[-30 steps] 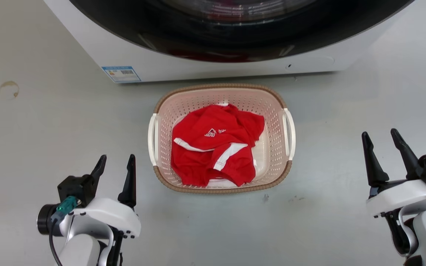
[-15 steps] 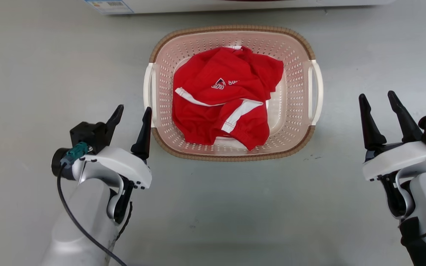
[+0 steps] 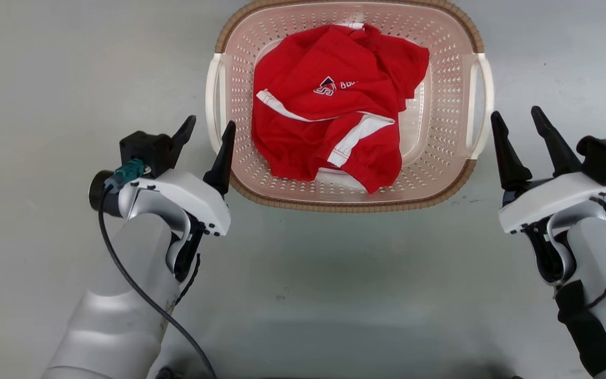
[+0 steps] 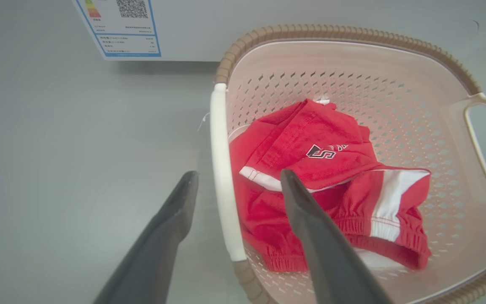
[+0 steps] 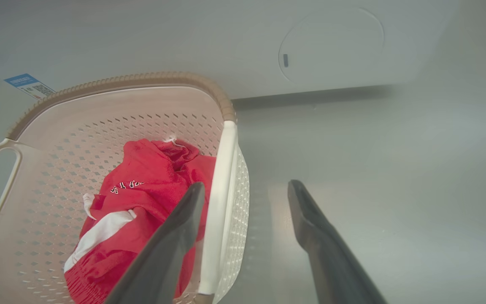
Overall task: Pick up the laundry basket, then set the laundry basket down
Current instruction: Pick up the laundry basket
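My gripper will bring the red garment (image 3: 329, 110) along in place when it lifts the laundry basket, because the garment lies spread out low inside the brown rim (image 3: 345, 206).
The laundry basket (image 3: 345, 206) is pale pink with a brown rim and stands on the grey floor, with a red garment (image 3: 334, 105) inside. My left gripper (image 3: 208, 131) is open at the near end of the basket's left white handle (image 3: 212, 100). In the left wrist view that handle (image 4: 222, 169) runs between the fingers of the left gripper (image 4: 238, 174), untouched. My right gripper (image 3: 516, 115) is open just outside the right handle (image 3: 484, 105). In the right wrist view this handle (image 5: 222, 190) lies between the open fingers of the right gripper (image 5: 247, 185).
The white washer front (image 4: 184, 21) stands right behind the basket, with a blue label (image 4: 120, 25); it also rises behind the basket as the washer front (image 5: 331, 42) in the right wrist view. Bare grey floor (image 3: 303, 295) stretches to both sides and toward me.
The head camera has tilted down, so the washer has left its view and the basket sits higher. Both open grippers have closed in on the basket's handles.
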Controlling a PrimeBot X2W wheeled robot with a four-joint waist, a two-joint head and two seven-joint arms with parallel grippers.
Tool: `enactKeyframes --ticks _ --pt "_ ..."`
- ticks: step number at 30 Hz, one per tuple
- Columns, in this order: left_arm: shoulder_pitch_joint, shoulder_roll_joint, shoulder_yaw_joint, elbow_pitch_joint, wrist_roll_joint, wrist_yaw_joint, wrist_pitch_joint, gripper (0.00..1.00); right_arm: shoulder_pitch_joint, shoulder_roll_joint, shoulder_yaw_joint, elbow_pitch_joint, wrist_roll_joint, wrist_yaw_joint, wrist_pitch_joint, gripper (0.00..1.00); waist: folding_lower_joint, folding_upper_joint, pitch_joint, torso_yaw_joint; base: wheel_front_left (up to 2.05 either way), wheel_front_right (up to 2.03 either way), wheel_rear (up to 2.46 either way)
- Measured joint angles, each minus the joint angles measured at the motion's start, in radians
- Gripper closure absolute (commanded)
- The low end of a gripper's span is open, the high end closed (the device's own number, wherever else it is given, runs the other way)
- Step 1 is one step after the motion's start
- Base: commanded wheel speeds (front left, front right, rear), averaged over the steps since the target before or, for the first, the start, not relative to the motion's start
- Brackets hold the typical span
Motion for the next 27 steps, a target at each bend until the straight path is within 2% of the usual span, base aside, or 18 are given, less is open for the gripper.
enactKeyframes --ticks 15,27 --pt "-0.149 0.04 -0.146 0.122 -0.111 -0.001 0.0 0.0 -0.172 -0.005 0.175 0.133 0.168 0.0 0.0 0.0 0.0 0.0 0.074 -0.009 0.0 0.0 0.0" --pt "-0.224 0.051 -0.213 0.184 -0.175 -0.001 0.0 0.0 -0.238 -0.006 0.224 0.173 0.237 0.0 0.0 0.0 0.0 0.0 0.115 -0.021 0.0 0.0 0.0"
